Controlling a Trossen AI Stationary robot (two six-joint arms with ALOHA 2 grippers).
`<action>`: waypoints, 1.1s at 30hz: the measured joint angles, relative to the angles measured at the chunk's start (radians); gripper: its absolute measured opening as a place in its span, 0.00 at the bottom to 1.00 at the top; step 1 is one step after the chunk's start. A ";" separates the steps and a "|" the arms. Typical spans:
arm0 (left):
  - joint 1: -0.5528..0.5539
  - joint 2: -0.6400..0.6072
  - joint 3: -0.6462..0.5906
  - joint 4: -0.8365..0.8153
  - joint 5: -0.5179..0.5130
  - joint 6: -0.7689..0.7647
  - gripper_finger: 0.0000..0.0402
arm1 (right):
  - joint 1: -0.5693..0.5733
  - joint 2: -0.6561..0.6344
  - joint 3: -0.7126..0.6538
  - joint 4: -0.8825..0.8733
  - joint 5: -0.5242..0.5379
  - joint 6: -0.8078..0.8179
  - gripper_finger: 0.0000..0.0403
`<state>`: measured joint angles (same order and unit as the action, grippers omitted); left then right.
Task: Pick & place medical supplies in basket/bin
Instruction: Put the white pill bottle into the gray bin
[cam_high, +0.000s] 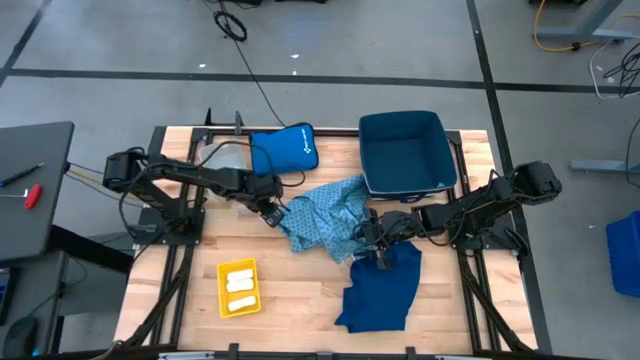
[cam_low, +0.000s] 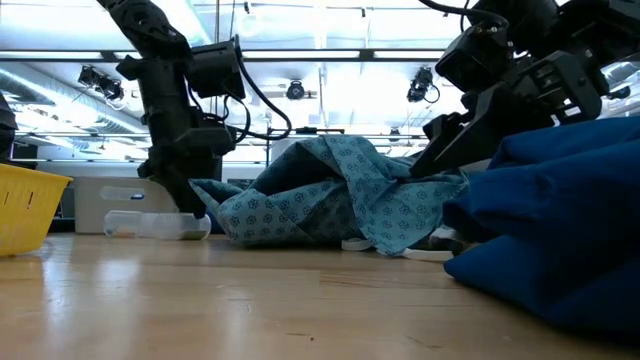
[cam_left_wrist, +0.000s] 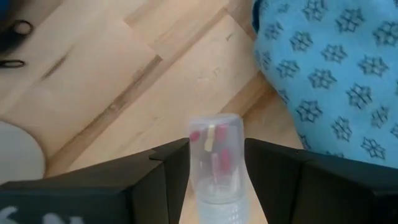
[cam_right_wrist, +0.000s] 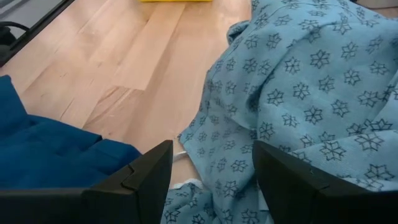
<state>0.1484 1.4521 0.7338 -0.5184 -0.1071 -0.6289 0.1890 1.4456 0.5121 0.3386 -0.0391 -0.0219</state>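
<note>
The robot's left gripper has the clear vial (cam_left_wrist: 217, 140) too shallow between its fingers, so those fingers should open and go deeper around the vial's body (cam_left_wrist: 218, 168) before the robot picks the vial up.
My left gripper (cam_high: 272, 213) points down at the table just left of the light-blue patterned garment (cam_high: 325, 215) and is open above a small clear vial (cam_left_wrist: 214, 140) with pink bits inside. The garment lies crumpled on the table's middle. Its right edge lies against the plain navy garment (cam_high: 380, 290), which is heaped toward the near edge. My right gripper (cam_high: 372, 243) stands open where the two garments meet, nothing between its fingers (cam_right_wrist: 146, 177). Some white rolls (cam_high: 240, 285) lie in a yellow bin (cam_high: 224, 300). My left gripper has the vial below its open fingers, lying on the table. The fingers come from above, slanting down, and are still above the vial. The whole vial lies below the fingertips on the table.
A navy bin (cam_high: 440, 150) stands at the far right and a royal-blue pouch (cam_high: 283, 150) at the far middle, with a clear plastic thing (cam_high: 225, 157) left of it. Bare wood lies between the yellow bin and the garments.
</note>
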 joint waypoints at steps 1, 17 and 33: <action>-0.003 0.000 0.000 -0.002 0.004 0.001 0.38 | 0.000 0.000 0.000 0.000 0.000 0.000 0.57; -0.061 0.007 -0.001 0.006 -0.027 0.000 0.38 | 0.000 0.000 0.000 0.000 0.008 -0.017 0.57; -0.084 0.010 0.118 -0.065 -0.053 0.112 0.02 | 0.000 0.000 0.000 0.000 0.011 -0.014 0.57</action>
<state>0.0643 1.4620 0.8513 -0.5831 -0.1602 -0.5166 0.1890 1.4456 0.5121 0.3386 -0.0277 -0.0363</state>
